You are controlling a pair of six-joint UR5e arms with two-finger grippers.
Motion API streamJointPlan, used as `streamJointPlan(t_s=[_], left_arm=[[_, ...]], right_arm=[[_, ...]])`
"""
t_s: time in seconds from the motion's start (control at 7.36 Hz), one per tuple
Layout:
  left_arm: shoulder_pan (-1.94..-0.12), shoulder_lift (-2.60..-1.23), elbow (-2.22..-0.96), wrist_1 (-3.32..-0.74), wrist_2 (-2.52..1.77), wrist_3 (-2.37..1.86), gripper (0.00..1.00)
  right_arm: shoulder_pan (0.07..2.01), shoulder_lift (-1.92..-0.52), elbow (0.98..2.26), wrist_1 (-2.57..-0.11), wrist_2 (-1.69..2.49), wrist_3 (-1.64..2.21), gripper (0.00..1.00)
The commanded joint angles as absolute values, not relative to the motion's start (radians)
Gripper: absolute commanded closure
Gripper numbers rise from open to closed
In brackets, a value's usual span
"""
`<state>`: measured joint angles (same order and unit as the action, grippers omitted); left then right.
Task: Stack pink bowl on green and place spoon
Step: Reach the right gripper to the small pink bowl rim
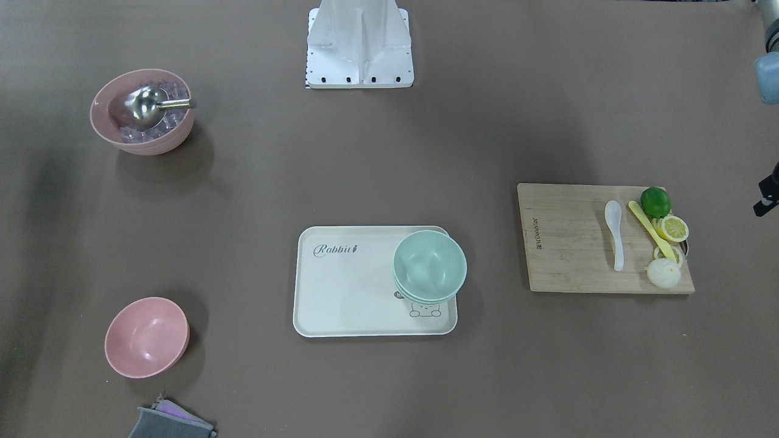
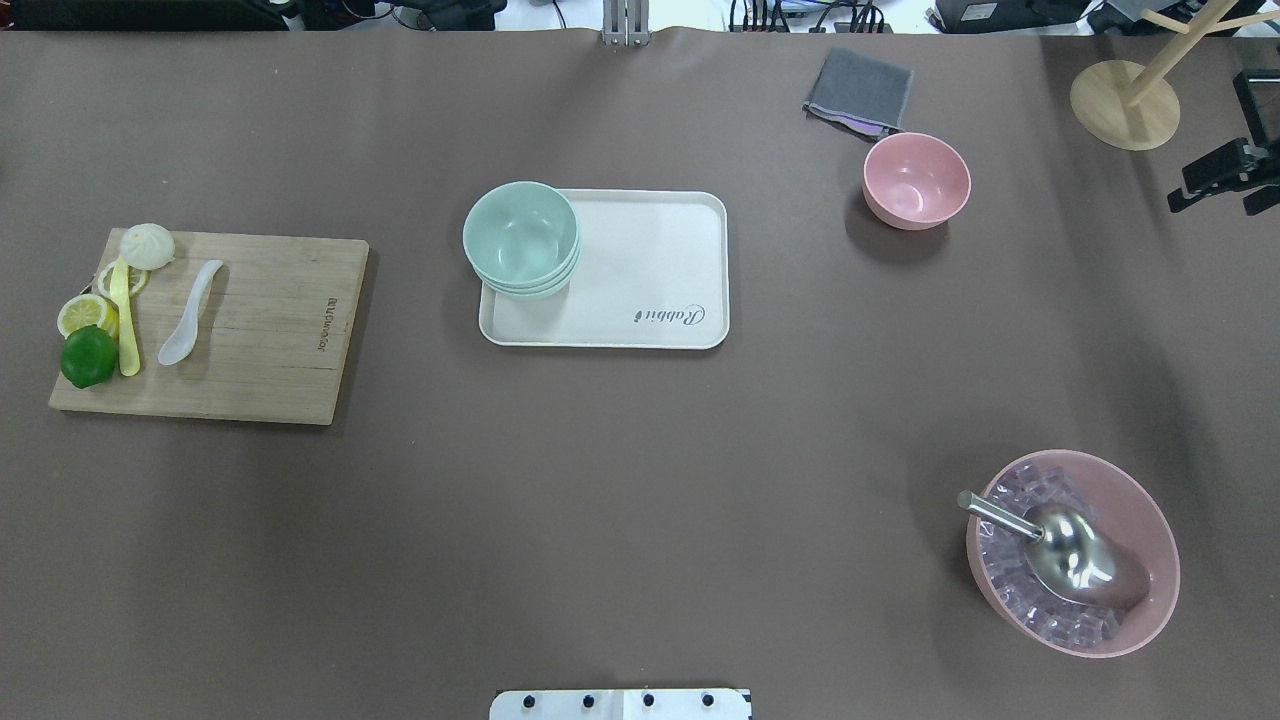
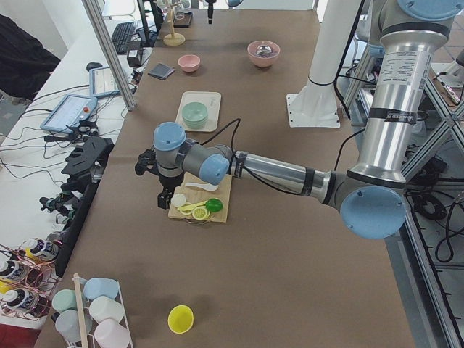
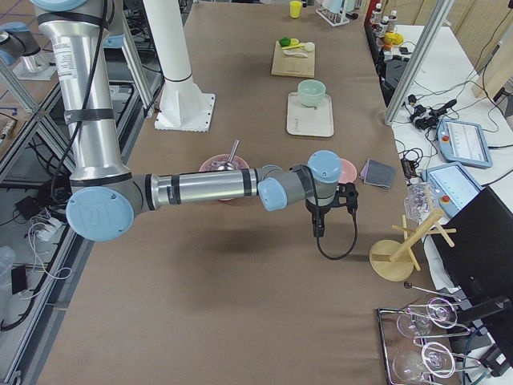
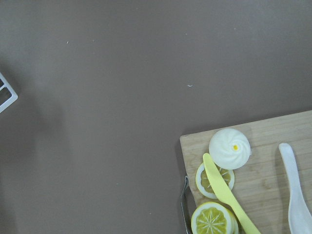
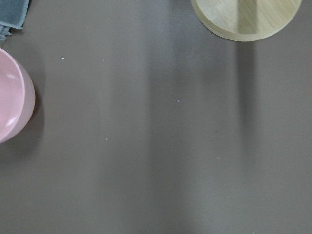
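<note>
I keep going to the plain pink bowl's rim facing my right gripper until my open fingers straddle that rim (image 1: pixel 118 321), because it stands clear of the grey cloth.
The plain pink bowl (image 1: pixel 146 336) stands alone on the brown table, also in the overhead view (image 2: pixel 916 180); its rim shows in the right wrist view (image 6: pixel 12 97). The mint-green bowls (image 1: pixel 429 265) are nested on a corner of a cream tray (image 1: pixel 341 292). The white spoon (image 1: pixel 615 233) lies on a wooden cutting board (image 2: pixel 280 330) and shows in the left wrist view (image 5: pixel 295 190). My right gripper (image 2: pixel 1225 190) hovers beyond the pink bowl, fingers apart and empty. My left gripper (image 1: pixel 768 194) is off the board's outer end; only a sliver shows.
On the board lie a lime (image 2: pixel 88 356), lemon slices (image 2: pixel 86 314), a white bun (image 2: pixel 147 245) and a long yellow utensil (image 2: pixel 125 325). A pink bowl of ice with a steel scoop (image 2: pixel 1075 555), a grey cloth (image 2: pixel 860 90) and a wooden stand (image 2: pixel 1125 100) are on my right.
</note>
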<state>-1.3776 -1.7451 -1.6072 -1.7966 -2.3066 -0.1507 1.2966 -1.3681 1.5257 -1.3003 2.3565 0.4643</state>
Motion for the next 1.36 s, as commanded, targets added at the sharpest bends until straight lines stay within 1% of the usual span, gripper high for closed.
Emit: streamJointPlan(t_s=[0.0,0.14,0.27,0.41,0.54,0.95,1.09,1.22], left_arm=[[-1.345,-1.764,-1.58,-1.81,-2.309,-0.15,0.02],[-1.345,-1.766,-1.578,-1.816,-2.307,-0.15,0.02],[-1.342,-1.766,-1.577,-1.818,-2.307,-0.149,0.02],[-1.342,-1.772,-1.568,-1.818,-2.306,-0.149,0.02],[-1.342,-1.781,-1.557,-1.818,-2.306,-0.149,0.02],[-1.342,-1.787,-1.542,-1.819,-2.307,-0.147,0.02],[-1.342,-1.795,-1.533,-1.819,-2.307,-0.147,0.02],[-1.342,-1.801,-1.522,-1.819,-2.306,-0.146,0.02]], right_arm=[[1.176,-1.292,1.506,-1.231,2.23,0.57,0.0],[1.142,-1.243,1.478,-1.165,2.171,0.691,0.0],[1.135,-1.208,1.421,-1.055,2.158,0.763,0.0],[1.126,-1.163,1.331,-0.945,2.146,0.866,0.0],[1.102,-1.155,1.272,-0.884,2.119,0.914,0.0],[1.03,-1.131,1.253,-0.881,2.085,0.994,0.04],[1.023,-1.129,1.249,-0.882,2.077,0.994,0.19],[1.019,-1.129,1.244,-0.882,2.077,0.994,0.4]])
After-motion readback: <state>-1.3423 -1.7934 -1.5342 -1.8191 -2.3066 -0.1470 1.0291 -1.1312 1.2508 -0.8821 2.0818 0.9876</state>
